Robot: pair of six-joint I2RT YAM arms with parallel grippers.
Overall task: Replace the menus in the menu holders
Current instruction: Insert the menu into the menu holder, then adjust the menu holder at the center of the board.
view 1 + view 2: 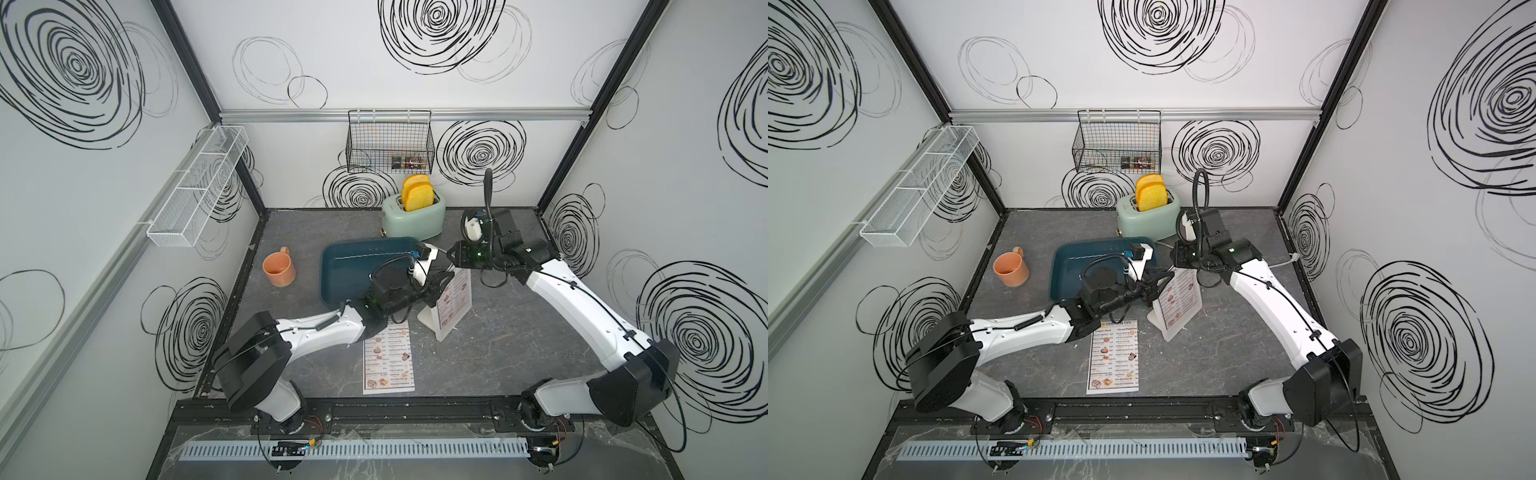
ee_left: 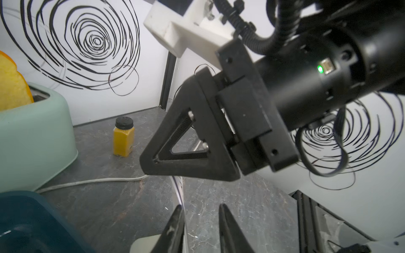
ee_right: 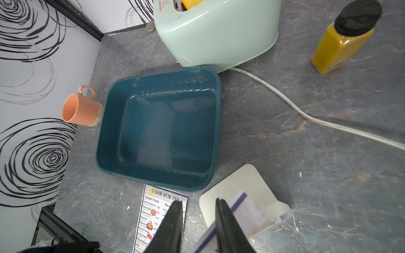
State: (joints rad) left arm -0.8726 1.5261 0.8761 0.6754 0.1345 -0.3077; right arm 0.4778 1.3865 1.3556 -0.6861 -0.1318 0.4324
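The white menu holder (image 1: 454, 307) is facing crooked. My right gripper should move back off the holder's top, and my left gripper should then turn it to the front by the holder's side edge (image 1: 437, 321).
A white menu holder (image 1: 428, 321) stands tilted at mid-table with one menu (image 1: 456, 298) in it. A second menu (image 1: 388, 365), headed "DIM SUM INN", lies flat in front of it, partly under my left arm. My left gripper (image 1: 445, 280) is at the upper left edge of the held menu. In the left wrist view its jaws (image 2: 201, 210) stand apart, a clear sheet edge between them, beside one finger. My right gripper (image 1: 449, 253) hovers over the holder's top. In the right wrist view it is open (image 3: 198, 203), and the menu's blue-bordered edge (image 3: 238, 198) runs behind one finger.
A teal bin (image 1: 353, 266) sits just behind the holder, with a mint toaster (image 1: 413, 216) holding two toast slices behind it. An orange mug (image 1: 279, 270) is left of the bin. A yellow spice jar (image 3: 341, 43) and the toaster's white cord (image 3: 306, 114) lie at the back right.
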